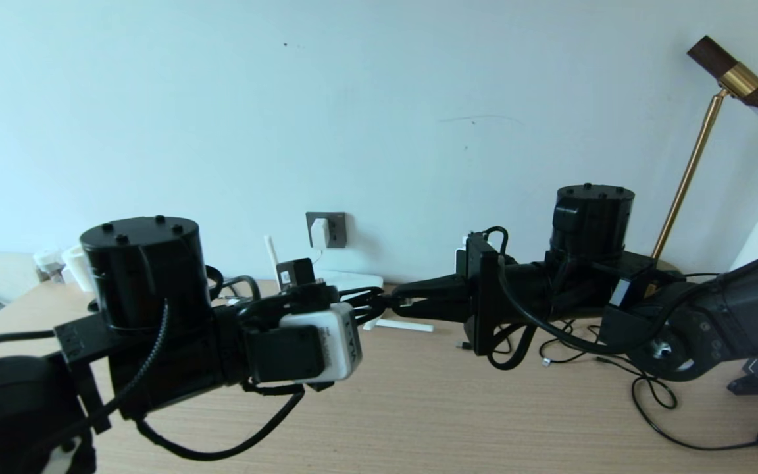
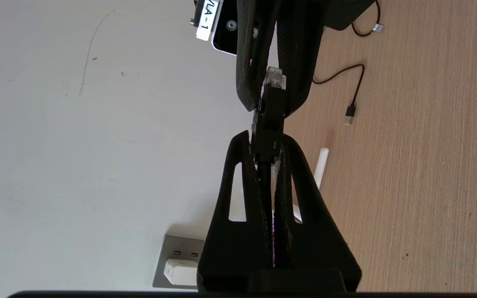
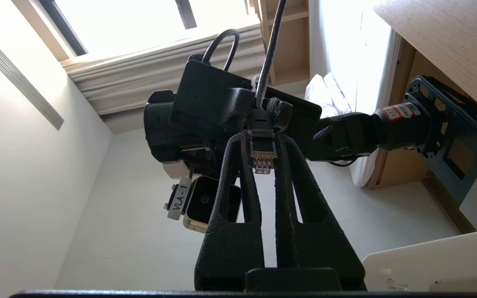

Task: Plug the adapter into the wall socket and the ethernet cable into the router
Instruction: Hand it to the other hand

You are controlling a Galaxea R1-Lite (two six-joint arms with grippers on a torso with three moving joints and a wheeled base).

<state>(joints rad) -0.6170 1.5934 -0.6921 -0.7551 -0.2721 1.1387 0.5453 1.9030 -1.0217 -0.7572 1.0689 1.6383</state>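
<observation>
I should first open my right gripper and back it away, because the clear clip plug points into its fingers while my left gripper holds the boot.
The white adapter sits plugged into the grey wall socket and shows again in the left wrist view. My two grippers meet tip to tip above the desk, in front of the white router. The left gripper is shut on the black boot of the ethernet cable. The right gripper is shut on the same cable's clear clip plug. In the head view the left gripper and right gripper nearly touch. The router is partly hidden behind them.
One router antenna stands upright, another lies flat on the wooden desk. Thin black USB cables sprawl at the right. A brass lamp stand rises at the far right, and white cups stand at the far left.
</observation>
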